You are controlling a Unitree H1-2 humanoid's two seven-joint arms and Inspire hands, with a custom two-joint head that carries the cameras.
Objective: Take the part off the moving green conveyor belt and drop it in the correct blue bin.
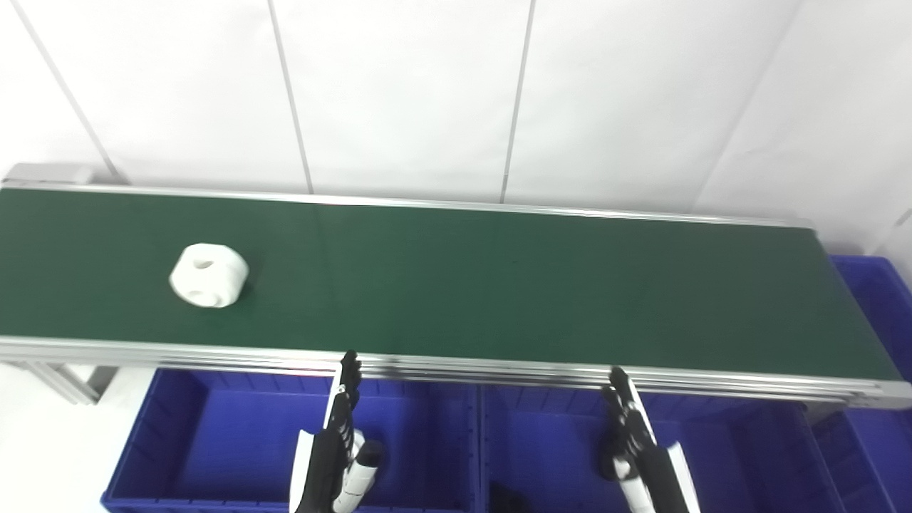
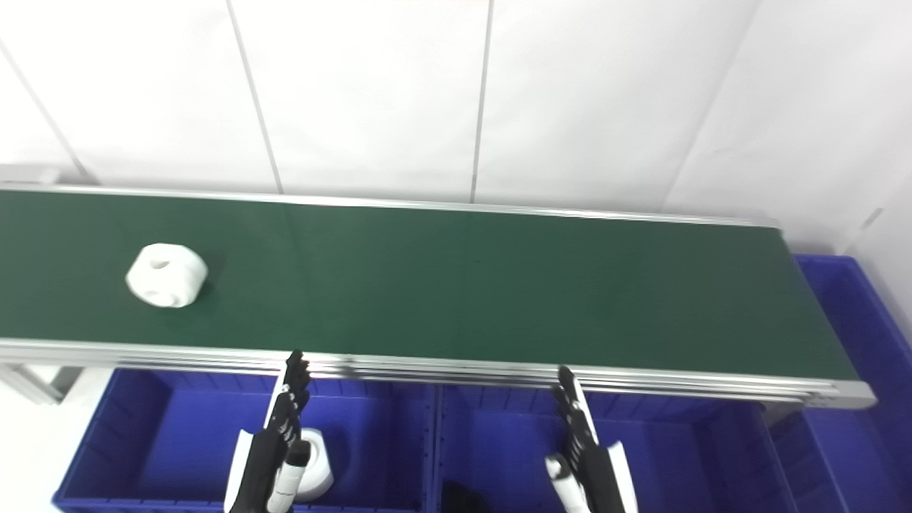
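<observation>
The white part (image 1: 209,275) will roll over the bottom of the blue bin when the robot drops it, because it has a curved side (image 1: 181,283).
A white round part (image 1: 209,275) with holes lies on the green conveyor belt (image 1: 499,285) at its left end. My left hand (image 1: 339,442) is open, fingers straight, over the left blue bin (image 1: 214,442) just below the belt's near rail. My right hand (image 1: 634,445) is open, fingers straight, over the middle blue bin (image 1: 563,449). Both hands are empty and far from the part on the belt. Another white part (image 2: 317,463) lies in the left bin, partly hidden by my left hand.
A third blue bin (image 1: 880,299) stands past the belt's right end. A dark object (image 2: 459,496) lies at the bottom of the middle bin. The belt's metal rail (image 1: 456,367) runs between the hands and the belt. A white panelled wall is behind.
</observation>
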